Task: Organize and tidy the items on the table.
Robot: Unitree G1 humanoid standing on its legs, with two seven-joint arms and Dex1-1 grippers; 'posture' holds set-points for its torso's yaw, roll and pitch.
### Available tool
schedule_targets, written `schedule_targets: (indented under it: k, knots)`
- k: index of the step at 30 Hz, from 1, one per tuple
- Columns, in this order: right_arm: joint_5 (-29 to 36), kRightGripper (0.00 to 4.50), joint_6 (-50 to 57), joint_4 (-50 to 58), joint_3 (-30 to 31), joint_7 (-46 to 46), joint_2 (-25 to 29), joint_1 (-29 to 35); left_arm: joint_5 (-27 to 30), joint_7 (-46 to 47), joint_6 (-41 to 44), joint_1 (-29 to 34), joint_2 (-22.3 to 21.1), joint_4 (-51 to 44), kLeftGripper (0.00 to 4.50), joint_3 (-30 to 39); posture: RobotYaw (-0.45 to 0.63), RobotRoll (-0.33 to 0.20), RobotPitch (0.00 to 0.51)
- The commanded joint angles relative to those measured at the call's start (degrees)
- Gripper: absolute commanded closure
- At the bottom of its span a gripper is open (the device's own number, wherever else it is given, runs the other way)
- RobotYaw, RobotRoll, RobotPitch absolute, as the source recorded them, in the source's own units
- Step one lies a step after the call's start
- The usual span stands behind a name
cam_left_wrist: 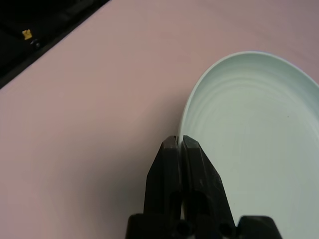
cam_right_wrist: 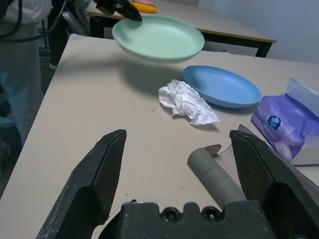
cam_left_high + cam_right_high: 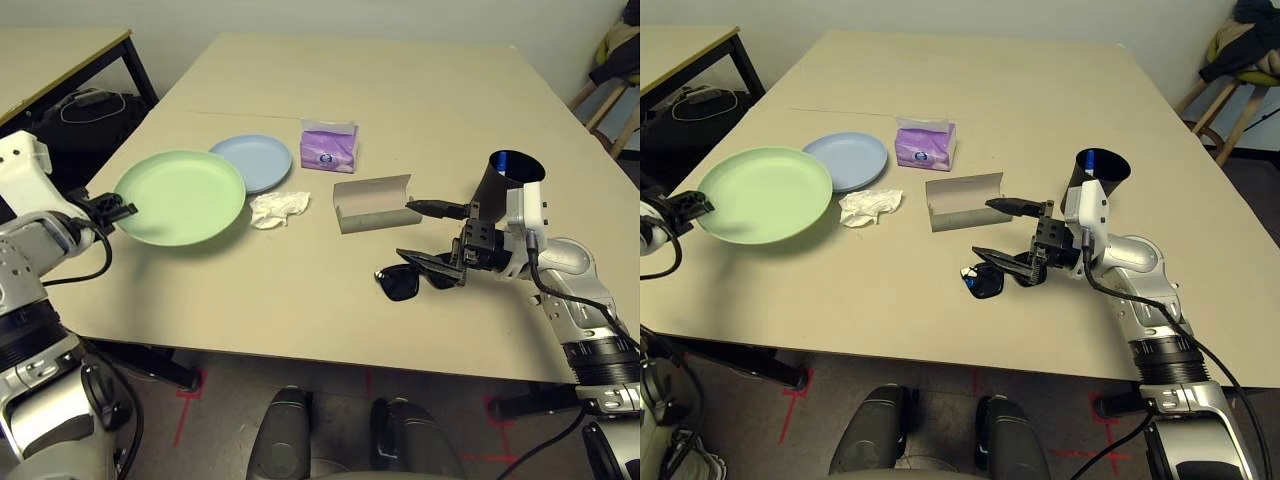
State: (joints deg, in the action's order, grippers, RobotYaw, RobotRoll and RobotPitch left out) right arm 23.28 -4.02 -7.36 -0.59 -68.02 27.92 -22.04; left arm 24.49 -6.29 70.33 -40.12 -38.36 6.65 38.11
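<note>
I should go on carrying with my left gripper until the two plates' rims line up, because the pale green plate [image 3: 182, 198] it is bringing over hangs face up and the pale blue plate [image 3: 260, 163] lies empty.
My left gripper [image 3: 125, 210] is shut on the near rim of the pale green plate [image 3: 180, 195], which hangs a little above the table [image 3: 400, 90] at the left, casting a shadow. In the left wrist view the fingertips [image 1: 180, 144] pinch that plate's rim [image 1: 187, 124]. The pale blue plate [image 3: 255, 160] lies behind it, with the crumpled tissue [image 3: 278, 208] beside it. My right gripper [image 3: 428, 236] is open, pointing at the open grey-brown glasses case [image 3: 372, 203]. The black sunglasses [image 3: 405, 280] lie just under its lower finger. Nothing sits between its fingers.
The purple tissue pack [image 3: 328, 147] stands behind the case. A black cup [image 3: 510, 180] with something blue inside stands beside my right wrist. A smaller table [image 3: 50, 55] and a dark bag [image 3: 90, 105] are at the far left, a stool [image 3: 610, 100] far right.
</note>
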Motion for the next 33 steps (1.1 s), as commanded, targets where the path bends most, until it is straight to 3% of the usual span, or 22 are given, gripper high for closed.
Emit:
schedule_targets:
  k: [1,9,17,27,33]
  knots:
    - [1.0,0.00,1.5,-0.3,-0.9,2.4,-1.0,-0.6,-1.0,2.4,-4.0,-4.0,2.5,4.6,4.47,-1.1,0.23,0.000,0.065]
    - [2.7,0.00,9.8,2.8,-2.4,11.1,-1.9,-0.9,-3.4,5.4,-14.5,-9.3,8.2,16.4,4.47,-6.4,0.23,0.000,0.071]
    - [2.7,0.00,15.1,5.0,-3.0,18.2,-3.6,-0.9,-4.3,11.9,-28.6,-18.5,11.8,33.7,4.47,-5.6,0.22,0.000,0.071]
    - [3.0,0.00,18.5,9.6,-2.4,22.3,-4.9,-0.6,-5.0,14.9,-40.3,-27.0,13.3,49.9,4.47,-6.7,0.21,0.000,0.069]
    - [3.0,0.00,19.1,11.2,-2.5,23.1,-5.6,0.0,-5.4,14.8,-46.2,-28.7,13.7,57.8,4.47,-7.8,0.19,0.000,0.067]
